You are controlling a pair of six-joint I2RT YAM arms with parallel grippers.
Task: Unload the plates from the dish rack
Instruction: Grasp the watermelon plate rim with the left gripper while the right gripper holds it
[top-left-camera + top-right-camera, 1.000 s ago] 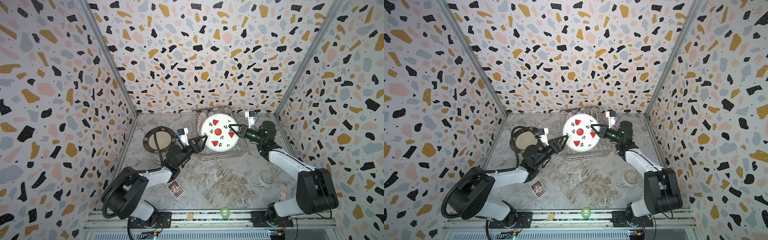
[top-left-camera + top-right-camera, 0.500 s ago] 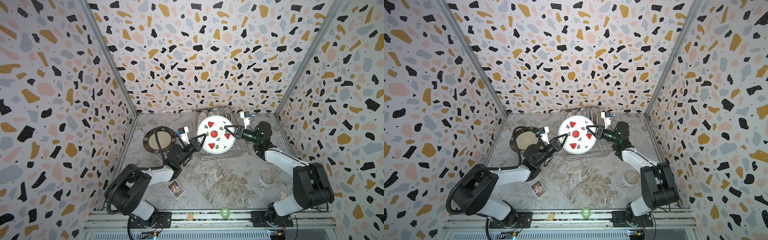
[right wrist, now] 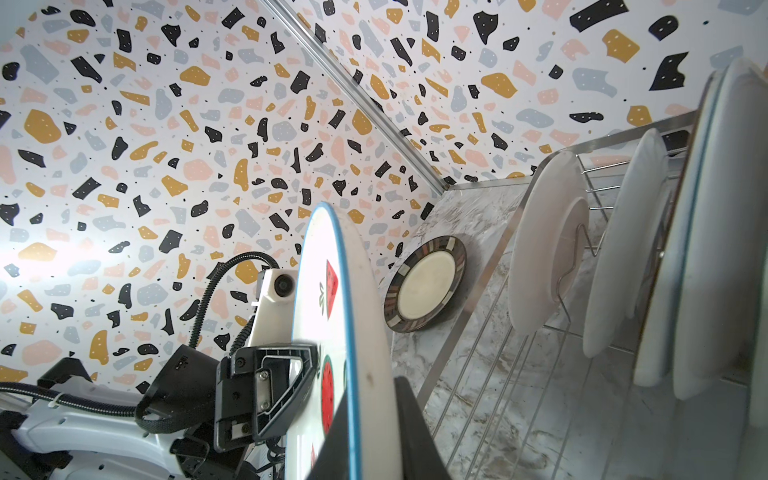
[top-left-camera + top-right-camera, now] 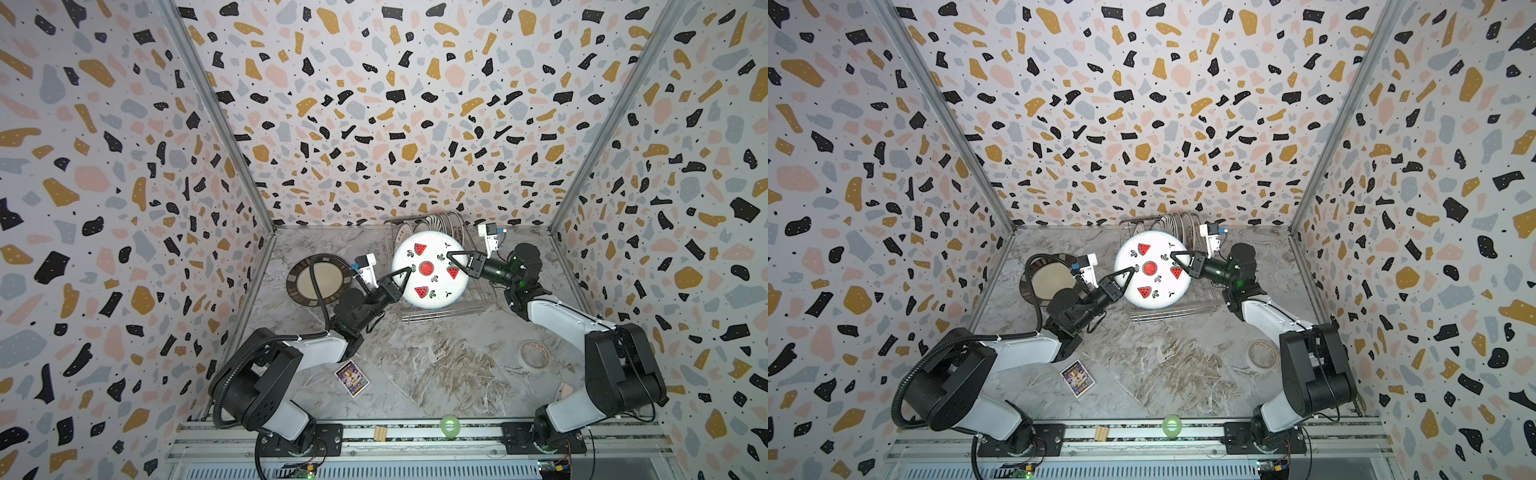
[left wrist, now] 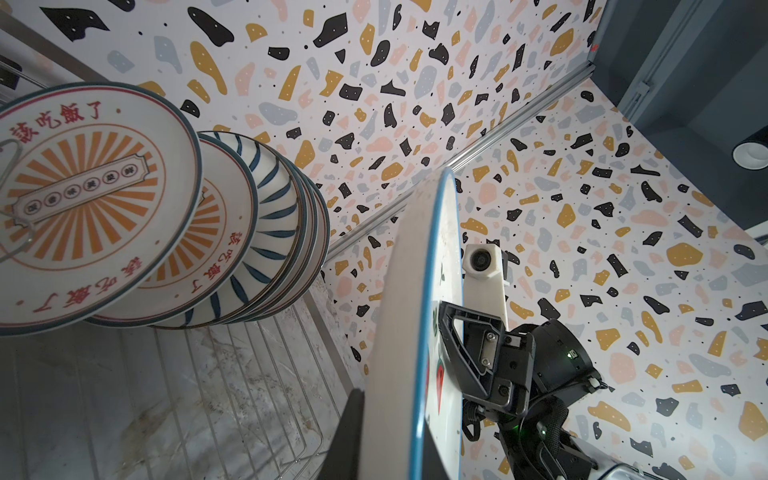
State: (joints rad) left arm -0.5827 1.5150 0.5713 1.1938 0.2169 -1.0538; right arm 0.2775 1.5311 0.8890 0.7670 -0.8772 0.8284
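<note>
My right gripper, which grips the watermelon plate's rim [image 4: 463,247] opposite my left gripper, needs to open before my left gripper stacks that plate on the beige plate [image 4: 307,284].
A white plate with red watermelons [image 4: 430,270] [image 4: 1152,270] hangs tilted above the dish rack [image 4: 440,318] [image 4: 1167,318], held from both sides. My left gripper [image 4: 409,270] [image 4: 1133,270] is shut on its left rim; in the left wrist view its fingers [image 5: 353,436] clamp the plate's edge [image 5: 399,332]. My right gripper [image 4: 449,255] [image 4: 1172,256] is shut on the right rim [image 3: 361,332]. Several plates stand upright at the rack's back [image 4: 440,222] [image 5: 83,208] [image 3: 544,245]. A dark-rimmed beige plate [image 4: 318,280] [image 3: 424,286] lies flat on the table, left of the rack.
A small purple card [image 4: 352,378] lies by the left arm. A tape roll [image 4: 535,354] lies at the right, near the right arm. A green tape roll [image 4: 449,425] and a wooden block [image 4: 379,432] sit on the front rail. Patterned walls enclose three sides.
My left gripper has reached the watermelon plate's left rim and shut on it. The right gripper has carried the plate slightly left.
</note>
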